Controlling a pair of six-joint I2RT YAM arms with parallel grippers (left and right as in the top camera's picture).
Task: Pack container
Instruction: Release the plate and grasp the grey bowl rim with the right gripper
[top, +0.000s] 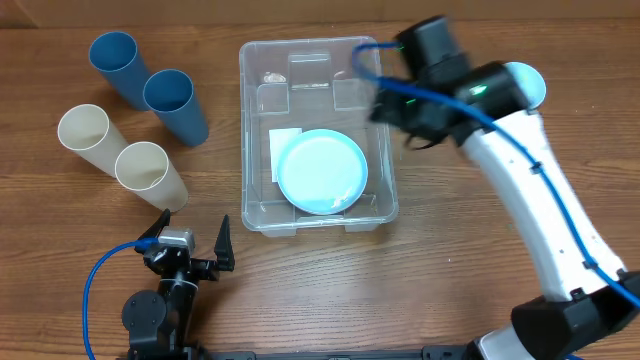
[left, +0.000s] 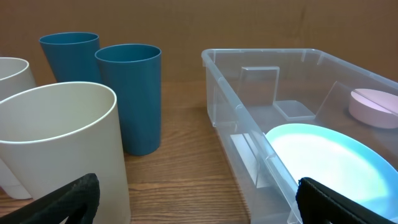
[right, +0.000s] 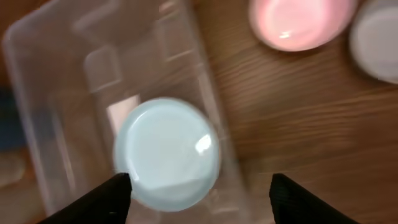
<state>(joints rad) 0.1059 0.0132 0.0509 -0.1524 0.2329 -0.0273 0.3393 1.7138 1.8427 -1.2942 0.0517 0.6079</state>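
The grey bowl sits clear of the pink bowl with open wood (right: 360, 109) at the grey bowl's near rim (right: 377, 73), so the robot's right gripper keeps moving until its fingers straddle that rim.
The clear container (top: 243, 130) stands in the middle of the table, and a light blue plate (top: 322, 172) lies flat in its near half. My right arm (top: 500, 150) reaches over the bin's far right corner. In the right wrist view the right gripper (right: 202, 194) hangs open above that plate (right: 166, 152) and the container (right: 68, 93), with nothing between its fingers. My left gripper (top: 190, 243) rests open near the front left edge, holding nothing. In its own view the left gripper (left: 199, 205) faces the container's rim (left: 261, 55) and the plate (left: 329, 155).
Two blue cups (top: 115, 62) (top: 172, 100) and two cream cups (top: 85, 135) (top: 148, 172) stand left of the bin. A pink bowl (right: 298, 22) and a grey bowl (right: 376, 37) lie on the wood to its right. The nearest cream cup (left: 62, 143) stands close to my left finger.
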